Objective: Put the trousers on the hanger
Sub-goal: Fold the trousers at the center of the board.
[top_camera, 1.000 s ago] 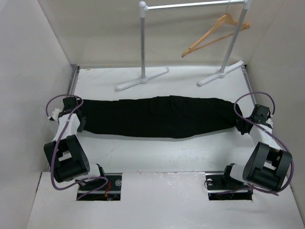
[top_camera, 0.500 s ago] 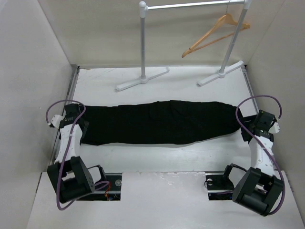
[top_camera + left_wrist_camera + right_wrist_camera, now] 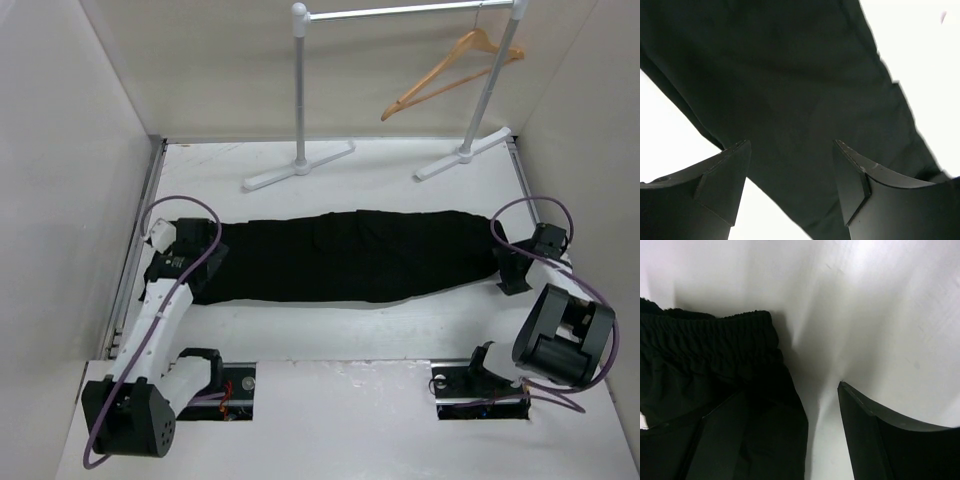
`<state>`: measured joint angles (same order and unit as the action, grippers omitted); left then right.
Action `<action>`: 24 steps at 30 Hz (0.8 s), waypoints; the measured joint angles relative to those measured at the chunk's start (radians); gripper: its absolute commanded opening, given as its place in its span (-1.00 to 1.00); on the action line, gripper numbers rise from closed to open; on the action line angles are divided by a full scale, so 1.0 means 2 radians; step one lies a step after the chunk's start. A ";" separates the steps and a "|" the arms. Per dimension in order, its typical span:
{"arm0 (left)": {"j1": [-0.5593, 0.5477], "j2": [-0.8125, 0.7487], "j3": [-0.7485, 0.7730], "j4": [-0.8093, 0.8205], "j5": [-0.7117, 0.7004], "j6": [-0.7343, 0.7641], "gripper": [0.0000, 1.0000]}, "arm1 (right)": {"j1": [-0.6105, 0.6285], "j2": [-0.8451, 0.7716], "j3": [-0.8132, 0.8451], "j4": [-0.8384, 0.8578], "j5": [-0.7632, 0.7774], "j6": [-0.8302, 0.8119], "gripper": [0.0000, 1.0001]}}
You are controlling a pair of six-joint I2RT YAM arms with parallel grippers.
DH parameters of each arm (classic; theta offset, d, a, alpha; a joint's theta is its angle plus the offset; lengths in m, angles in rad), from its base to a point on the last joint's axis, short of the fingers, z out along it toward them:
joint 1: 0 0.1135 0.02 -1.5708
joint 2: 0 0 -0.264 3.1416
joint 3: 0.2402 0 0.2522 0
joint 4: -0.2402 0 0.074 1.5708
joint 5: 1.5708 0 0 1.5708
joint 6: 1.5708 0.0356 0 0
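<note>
Next, I move my left gripper away while my right gripper folds the waistband over toward the leg end of the outstretched trousers, because my left gripper is hovering over that end.
The black trousers lie flat, stretched left to right across the middle of the white table. The tan wooden hanger hangs from the rail at the back right, far from both arms. My left gripper hovers over the trousers' left end. In the left wrist view it is open, with black cloth beneath the gap and nothing held. My right gripper is at the right end. In the right wrist view it is open beside the elastic waistband, one finger over the cloth and the other over bare table.
A grey metal rail stand occupies the back of the table, its two feet just behind the trousers. White walls close in the left, right and back. Purple cables loop above both wrists.
Both grippers have opened and let go of the trousers' ends. The left arm has swung rightward over the cloth. The trousers now lie a little nearer the front of the table.
</note>
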<state>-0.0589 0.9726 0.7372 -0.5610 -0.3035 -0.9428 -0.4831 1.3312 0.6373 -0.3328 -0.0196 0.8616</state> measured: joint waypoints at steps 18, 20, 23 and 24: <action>-0.076 -0.028 -0.040 0.011 0.005 -0.004 0.23 | 0.017 -0.074 0.056 -0.027 0.045 0.025 -0.86; -0.093 -0.014 -0.040 0.015 0.003 -0.004 0.23 | 0.013 -0.109 0.094 -0.047 0.056 0.012 -0.86; -0.125 0.007 -0.039 0.020 0.000 -0.006 0.22 | 0.003 -0.151 0.155 -0.068 0.069 -0.006 -0.85; -0.140 0.014 -0.036 0.020 -0.001 -0.008 0.22 | 0.002 -0.160 0.173 -0.073 0.072 -0.012 -0.85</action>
<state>-0.3382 1.0012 0.6655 -0.5209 -0.3054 -0.9588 -0.4801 1.0107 0.9840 -0.4797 0.1238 0.8371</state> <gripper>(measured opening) 0.616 0.079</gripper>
